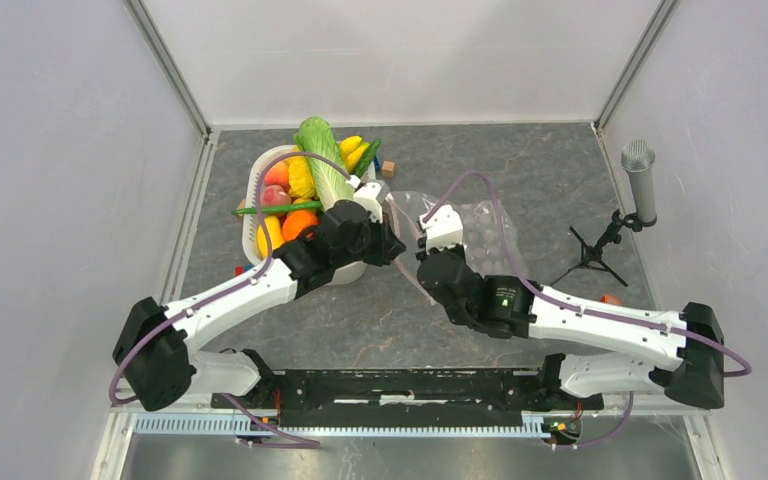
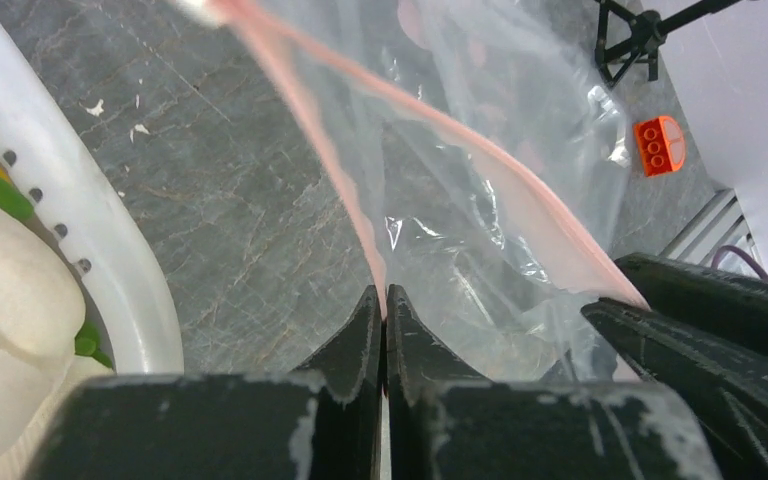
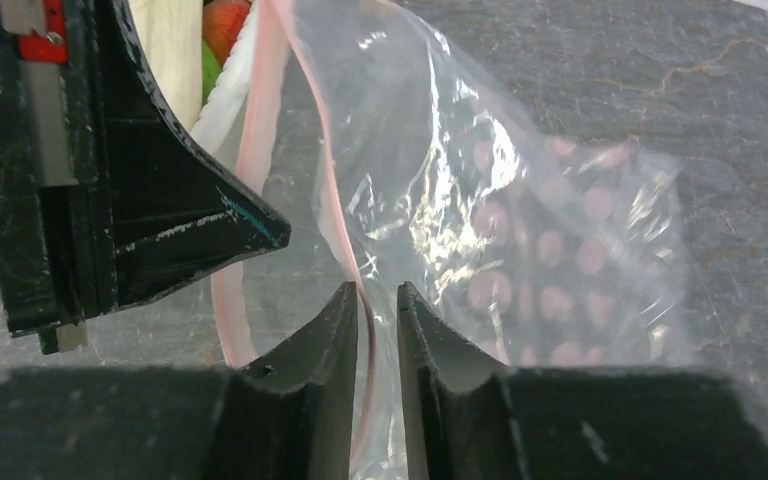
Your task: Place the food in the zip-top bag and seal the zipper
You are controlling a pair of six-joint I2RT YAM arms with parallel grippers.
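I should close my right gripper on the zipper strip (image 3: 361, 278), which runs loose through its open fingers, before my left gripper goes off to the napa cabbage (image 1: 329, 168).
The food (image 1: 305, 180) lies heaped in a white tub (image 1: 256, 178): a green-and-white napa cabbage (image 1: 322, 160), bananas, orange and red fruits. The clear zip-top bag (image 1: 475, 230) lies on the table right of the tub, mouth toward the grippers and lifted there. My left gripper (image 2: 384, 300) is shut on the pink zipper (image 2: 310, 130) strip of one mouth edge. My right gripper (image 3: 377, 295) stands narrowly open, with the other zipper (image 3: 335, 220) strip running between its fingers against the left one. In the top view both grippers meet at the bag's mouth, left (image 1: 397, 242) and right (image 1: 422, 238).
A small wooden block (image 1: 388, 168) lies right of the tub, by its back corner. An orange brick (image 2: 660, 145) sits right of the bag. A microphone (image 1: 640, 175) on a black tripod (image 1: 590, 255) stands at the right. The tub's rim (image 2: 130, 280) is close on my left gripper's left.
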